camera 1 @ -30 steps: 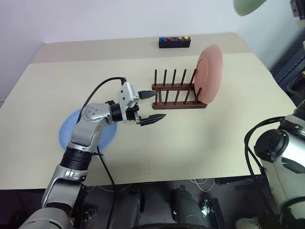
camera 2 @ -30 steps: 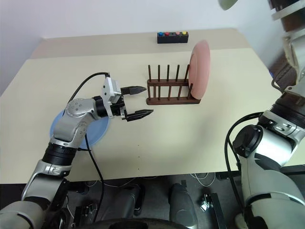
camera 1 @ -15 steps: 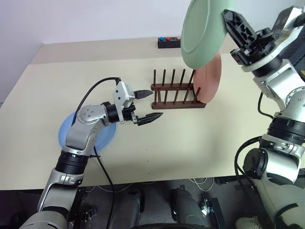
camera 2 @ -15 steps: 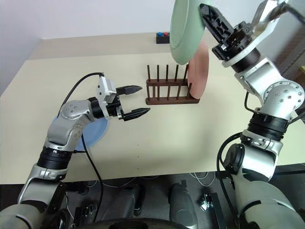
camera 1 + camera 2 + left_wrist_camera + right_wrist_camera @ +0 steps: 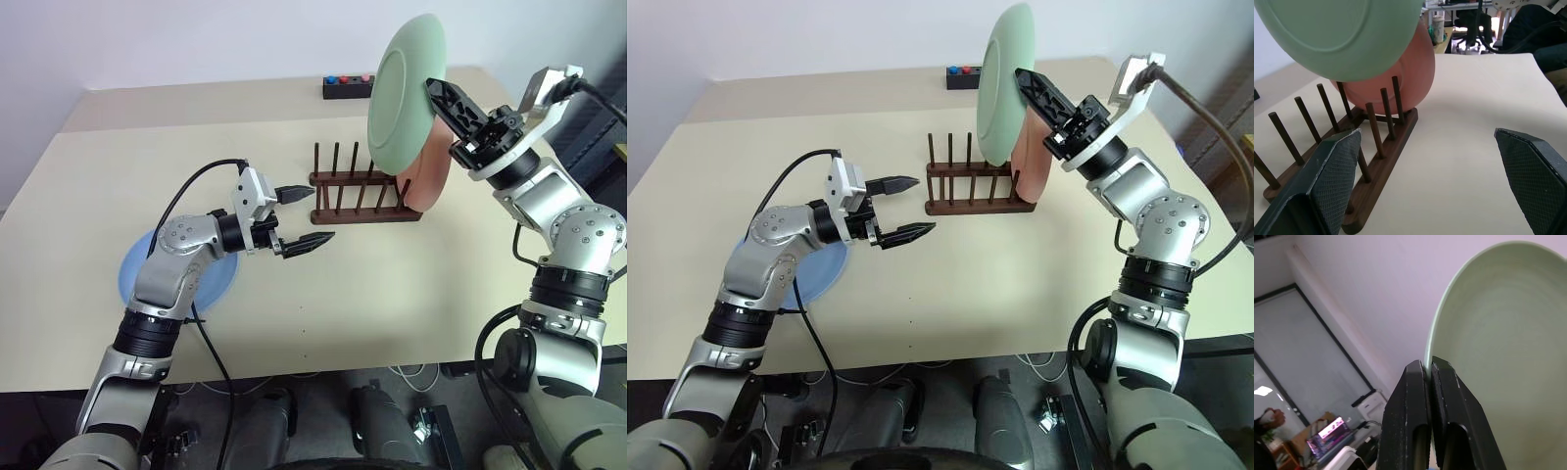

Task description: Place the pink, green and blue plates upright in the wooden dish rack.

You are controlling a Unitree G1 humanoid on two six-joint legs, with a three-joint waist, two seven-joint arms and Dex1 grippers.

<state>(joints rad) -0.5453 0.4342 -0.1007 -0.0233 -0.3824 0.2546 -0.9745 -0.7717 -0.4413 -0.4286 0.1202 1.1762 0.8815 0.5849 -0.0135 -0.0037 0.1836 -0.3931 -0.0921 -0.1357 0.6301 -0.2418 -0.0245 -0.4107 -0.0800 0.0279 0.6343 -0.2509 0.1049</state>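
My right gripper keeps lowering the green plate [image 5: 1001, 88] until its edge rests in the rack, as the plate hangs upright over the free slot [image 5: 983, 194] beside the pink plate.
The wooden dish rack [image 5: 362, 196] stands at the middle back of the table. The pink plate [image 5: 436, 176] stands upright at its right end. My right gripper [image 5: 433, 88] is shut on the rim of the green plate [image 5: 407, 93] and holds it on edge above the rack, just in front of the pink one. The blue plate [image 5: 132, 279] lies flat on the table, partly under my left arm. My left gripper [image 5: 321, 213] hovers open and empty just left of the rack. The left wrist view shows the green plate [image 5: 1337, 34] over the pink plate [image 5: 1400, 83] and the rack [image 5: 1381, 142].
A black box with coloured buttons [image 5: 348, 86] sits at the table's back edge behind the rack. A black cable [image 5: 191, 196] loops over my left arm. Bare tabletop [image 5: 392, 294] stretches in front of the rack.
My right arm has come down and to the left with the green plate, from the upper right corner to just above the rack. The left gripper has stayed in place, open.
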